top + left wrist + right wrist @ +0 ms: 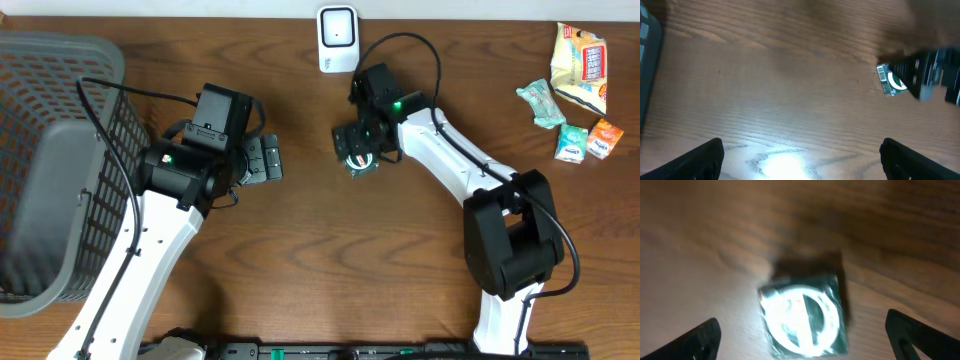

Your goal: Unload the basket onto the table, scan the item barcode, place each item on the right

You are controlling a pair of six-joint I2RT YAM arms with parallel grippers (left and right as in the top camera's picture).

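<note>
The fingers of my right gripper straddle the packet across its barcode edge, so next I turn my right gripper and pinch the packet's other sides before scanning.
The item is a small dark green packet with a white ring printed on it, lying flat on the wooden table. Its barcode label shows in the left wrist view on the packet's edge. My right gripper hangs open just above it, one finger on each side and neither touching it; overhead it sits at mid-table over the packet. My left gripper is open and empty over bare wood, left of the packet. A white scanner stands at the table's far edge.
A grey slatted basket fills the left side. Several snack packets lie at the far right: a yellow bag, a pale green wrapper, a teal packet and an orange one.
</note>
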